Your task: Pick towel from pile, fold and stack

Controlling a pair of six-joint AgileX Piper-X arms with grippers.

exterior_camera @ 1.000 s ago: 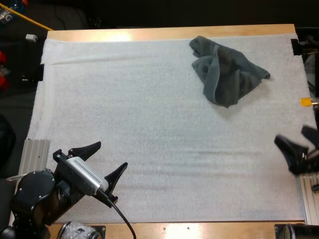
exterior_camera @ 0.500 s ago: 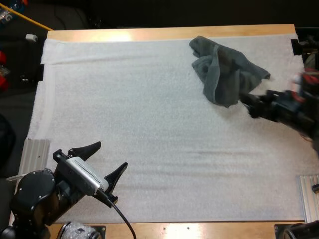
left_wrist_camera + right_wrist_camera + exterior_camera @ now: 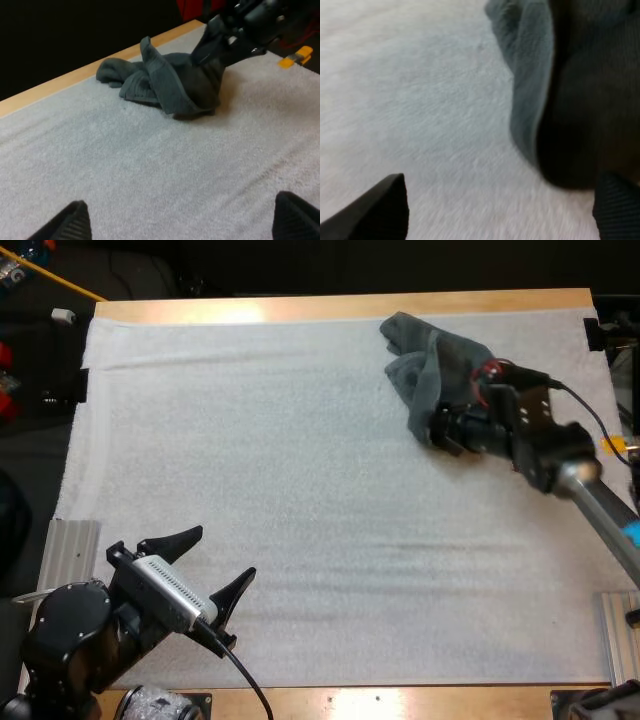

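Note:
I should expect one more towel hidden in the pile (image 3: 440, 368), because a separate far lump (image 3: 403, 333) shows behind the raised front fold.
A crumpled dark grey-green towel (image 3: 430, 365) lies on the white mat (image 3: 280, 460) at the far right. My right gripper (image 3: 442, 430) hovers at the towel's near edge, low over the mat. In the right wrist view its fingers (image 3: 380, 210) stand wide apart, open, and the towel (image 3: 570, 90) bulges just ahead of one of them. My left gripper (image 3: 218, 555) rests open near the front left corner, with nothing between its fingers (image 3: 65, 225). From the left wrist view the towel (image 3: 165, 85) lies far across the mat, with the right gripper (image 3: 220, 40) over its right end.
The wooden table edge (image 3: 300, 308) runs along the far side, close behind the towel. Metal rails sit at the front left (image 3: 70, 550) and front right (image 3: 620, 640) of the mat. Bare mat stretches across the middle and left.
My right arm has swung in from the right edge, forward and to the left, down to the towel's near edge. The left arm and the towel have not moved.

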